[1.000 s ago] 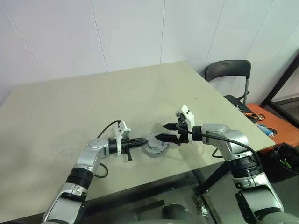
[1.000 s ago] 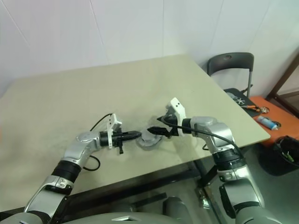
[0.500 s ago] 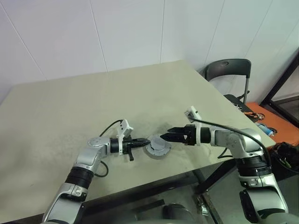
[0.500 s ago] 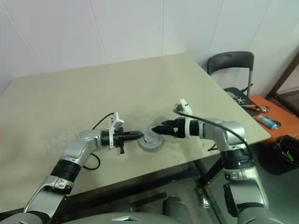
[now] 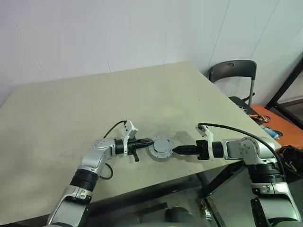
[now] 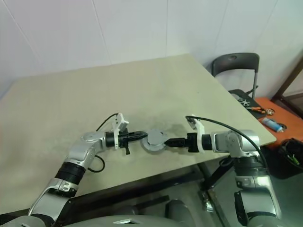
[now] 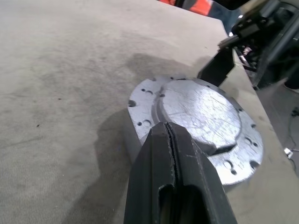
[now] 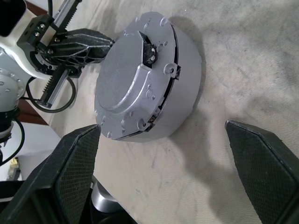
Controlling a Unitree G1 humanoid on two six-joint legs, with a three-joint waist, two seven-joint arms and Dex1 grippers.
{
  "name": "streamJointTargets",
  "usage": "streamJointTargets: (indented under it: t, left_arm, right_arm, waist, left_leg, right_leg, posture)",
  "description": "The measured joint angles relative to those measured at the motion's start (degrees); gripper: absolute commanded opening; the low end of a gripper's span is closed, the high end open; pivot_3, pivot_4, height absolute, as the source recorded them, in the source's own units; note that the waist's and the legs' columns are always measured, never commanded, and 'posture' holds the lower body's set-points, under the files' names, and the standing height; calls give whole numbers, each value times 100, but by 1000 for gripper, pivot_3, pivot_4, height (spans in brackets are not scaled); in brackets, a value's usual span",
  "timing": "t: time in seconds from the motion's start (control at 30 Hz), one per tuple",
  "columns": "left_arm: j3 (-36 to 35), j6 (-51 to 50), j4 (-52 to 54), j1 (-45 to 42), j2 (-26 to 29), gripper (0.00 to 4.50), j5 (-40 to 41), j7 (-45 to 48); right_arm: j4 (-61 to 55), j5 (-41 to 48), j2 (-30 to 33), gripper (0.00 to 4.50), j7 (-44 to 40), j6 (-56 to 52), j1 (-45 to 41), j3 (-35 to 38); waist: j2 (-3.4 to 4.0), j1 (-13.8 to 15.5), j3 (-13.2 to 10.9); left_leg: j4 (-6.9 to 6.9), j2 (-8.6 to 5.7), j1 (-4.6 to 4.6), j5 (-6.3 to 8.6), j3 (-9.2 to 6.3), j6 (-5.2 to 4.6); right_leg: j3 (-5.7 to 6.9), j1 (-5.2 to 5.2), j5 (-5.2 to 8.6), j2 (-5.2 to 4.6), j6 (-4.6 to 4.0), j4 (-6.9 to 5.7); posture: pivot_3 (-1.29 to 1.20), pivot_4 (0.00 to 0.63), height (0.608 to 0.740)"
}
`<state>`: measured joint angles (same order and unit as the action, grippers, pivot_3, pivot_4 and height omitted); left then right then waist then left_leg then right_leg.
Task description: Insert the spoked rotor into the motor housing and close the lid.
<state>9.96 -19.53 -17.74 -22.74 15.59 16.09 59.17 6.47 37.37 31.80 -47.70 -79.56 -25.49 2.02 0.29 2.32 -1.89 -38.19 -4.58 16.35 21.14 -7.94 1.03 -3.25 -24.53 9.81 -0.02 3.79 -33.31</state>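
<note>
My gripper will bring the lid [image 5: 162, 144] up along with the housing when I lift it, because the small tabs [image 8: 172, 70] sit in notches around the housing's rim.
The motor housing [image 5: 161, 147] is a round grey metal cup near the table's front edge, with its lid [image 7: 201, 109], a flat grey disc with small holes round the rim, lying on top. The spoked rotor is hidden. My left gripper [image 5: 145, 141] is shut, its tips against the housing's left side; the left wrist view has its fingertips [image 7: 169, 135] at the lid's edge. My right gripper [image 5: 179, 150] is level with the housing, a little to its right and apart from it. Its fingers [image 8: 74, 163] stand wide open with nothing between them.
The table [image 5: 71, 118] is bare beige, and its front edge runs just below both grippers. A dark chair [image 5: 232, 75] stands beyond the right corner. An orange surface with tools [image 5: 265, 124] and a black bin [image 6: 289, 158] are off the table's right side.
My right gripper has drawn back to the right, off the lid, sunk lower and rolled over. The lid stays on the housing. My left gripper still rests shut against the housing.
</note>
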Motion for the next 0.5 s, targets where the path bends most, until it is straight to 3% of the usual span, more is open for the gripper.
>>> streamJointTargets:
  t: [0.23, 0.5]
  left_arm:
    - [19, -234, 277, 69, -37, 0, -79, -228]
    - [-30, 161, -152, 10, 12, 0, -132, -147]
  right_arm:
    - [-32, 16, -117, 4466, 110, -39, 58, 50]
    - [-187, 121, -1532, 4466, 960, -994, -156, 442]
  waist:
    - [-13, 1, 9]
    - [-13, -48, 21]
  left_leg:
    - [0, 0, 0, 0, -3, 0]
    - [2, 20, -4, 0, 0, 2]
  right_leg:
    - [3, 4, 1, -1, 2, 4]
    - [0, -5, -6, 22, -12, -15]
  posture:
    - [0, 0, 740]
    - [0, 0, 740]
